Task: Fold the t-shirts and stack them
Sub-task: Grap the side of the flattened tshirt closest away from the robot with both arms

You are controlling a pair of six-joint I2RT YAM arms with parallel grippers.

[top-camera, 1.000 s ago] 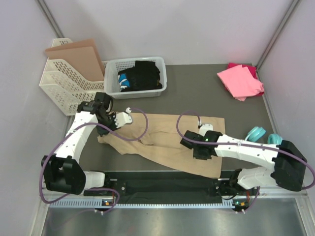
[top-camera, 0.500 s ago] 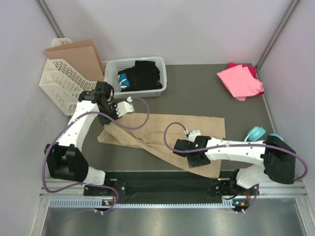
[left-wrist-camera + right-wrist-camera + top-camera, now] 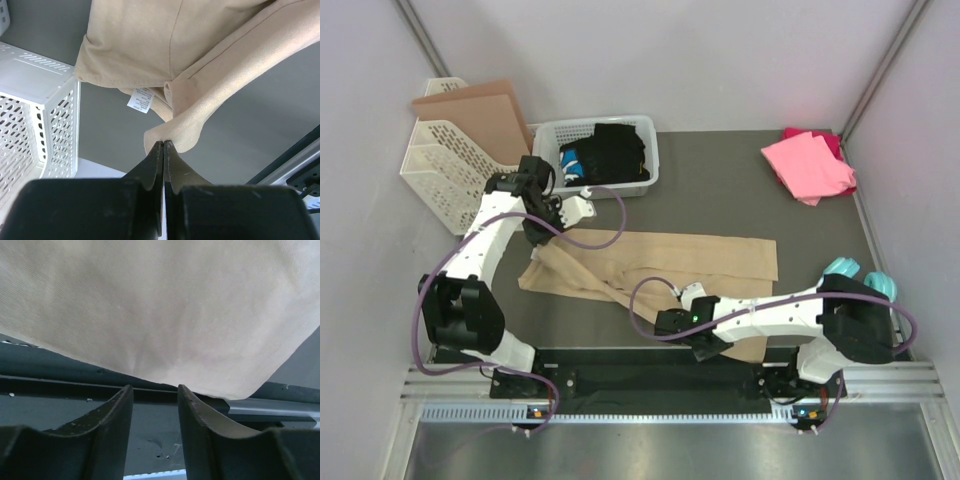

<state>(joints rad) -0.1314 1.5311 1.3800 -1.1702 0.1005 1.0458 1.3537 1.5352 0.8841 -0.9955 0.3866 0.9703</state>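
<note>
The tan t-shirt's near edge (image 3: 155,379) only just reaches the open fingers of my right gripper. Next, I move toward that edge's corner (image 3: 237,393) and pinch further in before I lift.
The tan t-shirt (image 3: 670,265) lies spread along the dark table, its left end bunched and lifted. My left gripper (image 3: 554,226) is shut on a corner of that tan cloth (image 3: 175,120); in the left wrist view the fingertips (image 3: 164,142) pinch the fold, with a white label (image 3: 140,101) hanging nearby. My right gripper (image 3: 707,348) sits at the shirt's near edge. Its jaws (image 3: 154,387) are open and hold nothing, with the tan hem (image 3: 165,315) just past the tips. The pink t-shirt (image 3: 807,165) lies over a magenta one (image 3: 828,138) at the far right corner.
A white basket (image 3: 642,186) holding dark clothes stands at the back. A white file rack (image 3: 450,165) with a brown cardboard sheet (image 3: 480,105) is at the back left. Teal round objects (image 3: 860,272) sit by the right edge. The black front rail (image 3: 620,375) runs under the right gripper.
The right gripper opened, let go of the tan shirt and slid left toward the near edge. The left gripper moved back, pulling its shirt corner along.
</note>
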